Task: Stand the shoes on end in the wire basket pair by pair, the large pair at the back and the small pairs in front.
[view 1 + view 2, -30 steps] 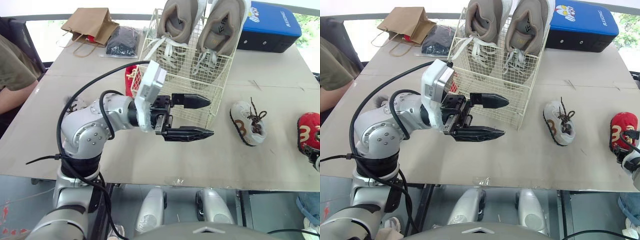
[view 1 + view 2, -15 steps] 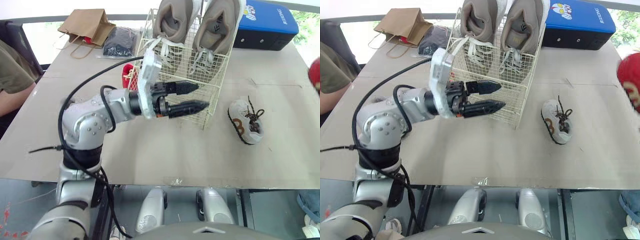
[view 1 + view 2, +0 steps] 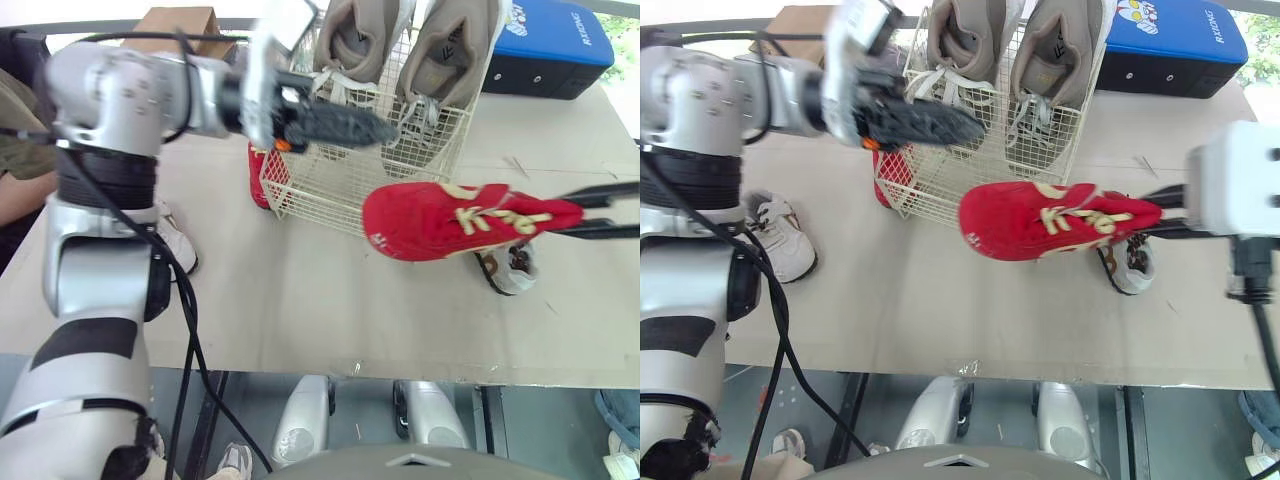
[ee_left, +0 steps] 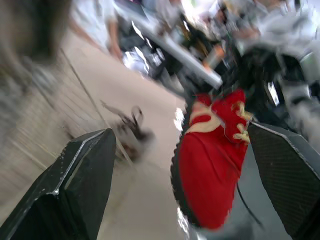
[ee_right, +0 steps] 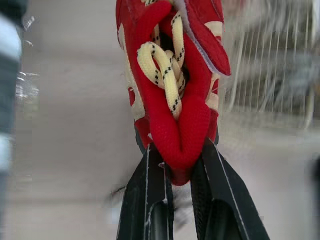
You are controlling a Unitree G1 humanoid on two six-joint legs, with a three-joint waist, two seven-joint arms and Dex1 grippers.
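The red shoe's heel end (image 3: 560, 213) will stick up above the wire basket's front side (image 3: 318, 205) when I lower the shoe toe down, because that side is low.
My right gripper (image 3: 583, 211) is shut on the heel end of a red shoe (image 3: 450, 220) with cream laces. It holds the shoe lying level in the air, just in front of the wire basket (image 3: 345, 185). Two large tan shoes (image 3: 440, 50) stand on end at the back of the basket. My left gripper (image 3: 350, 122) is open and raised at the basket's upper left side. A second red shoe (image 3: 257, 168) lies behind the basket's left wall. A small white and brown shoe (image 3: 510, 268) lies half hidden under the held shoe. Another white shoe (image 3: 780, 240) rests at the table's left.
A blue case (image 3: 550, 45) sits at the back right of the table (image 3: 300, 310) and a brown paper bag (image 3: 180, 18) at the back left. A person's sleeve (image 3: 15, 130) shows at the left edge.
My right gripper has swung in from the right, carrying the red shoe to the front of the basket. My left arm has moved back to the basket's upper left.
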